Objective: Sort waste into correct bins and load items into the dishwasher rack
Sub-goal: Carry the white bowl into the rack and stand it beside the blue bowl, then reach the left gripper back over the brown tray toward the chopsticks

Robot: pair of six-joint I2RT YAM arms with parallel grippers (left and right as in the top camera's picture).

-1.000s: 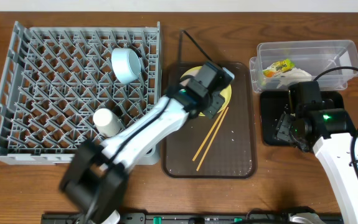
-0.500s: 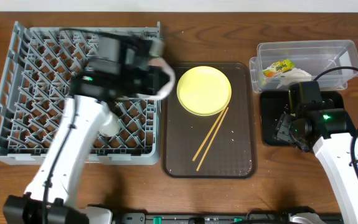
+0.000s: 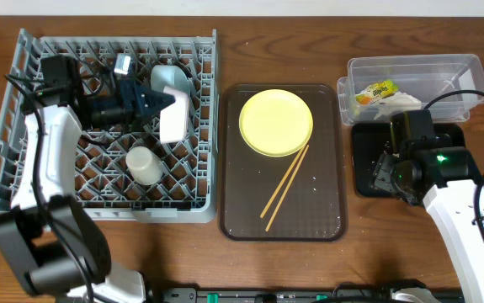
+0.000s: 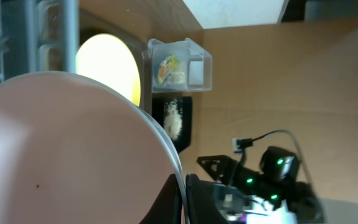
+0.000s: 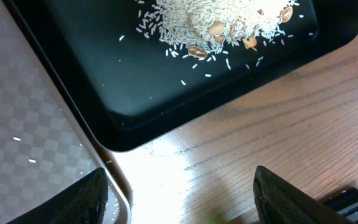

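Observation:
The white bowl [image 3: 174, 118] is standing on its edge above the free gap [image 3: 170, 144] next to the light blue bowl. My left gripper keeps lowering the white bowl until the rack holds it up.
My left gripper [image 3: 159, 108] is shut on the rim of the white bowl [image 3: 174, 123] and holds it on edge over the grey dishwasher rack [image 3: 48, 181]. In the left wrist view the bowl [image 4: 60, 149] fills the foreground, with the jaws [image 4: 185, 199] pinching its rim. The light blue bowl [image 3: 166, 76] and the white cup [image 3: 143, 164] sit in the rack. The yellow plate [image 3: 276, 123] and the chopsticks [image 3: 285, 187] lie on the brown tray [image 3: 326, 210]. My right gripper [image 5: 185, 199] is open and empty above the table beside the black tray [image 5: 135, 93], which holds crumbs [image 5: 222, 22].
The clear tub [image 3: 444, 69] at the back right holds the green-and-orange wrapper [image 3: 374, 90] and the white tissue [image 3: 398, 103]. The black tray [image 3: 363, 172] lies in front of it, partly under my right arm. A black cable runs along my right arm.
My left arm has swung left from the brown tray to over the rack, carrying the white bowl. The yellow plate is now uncovered. The right arm has not moved.

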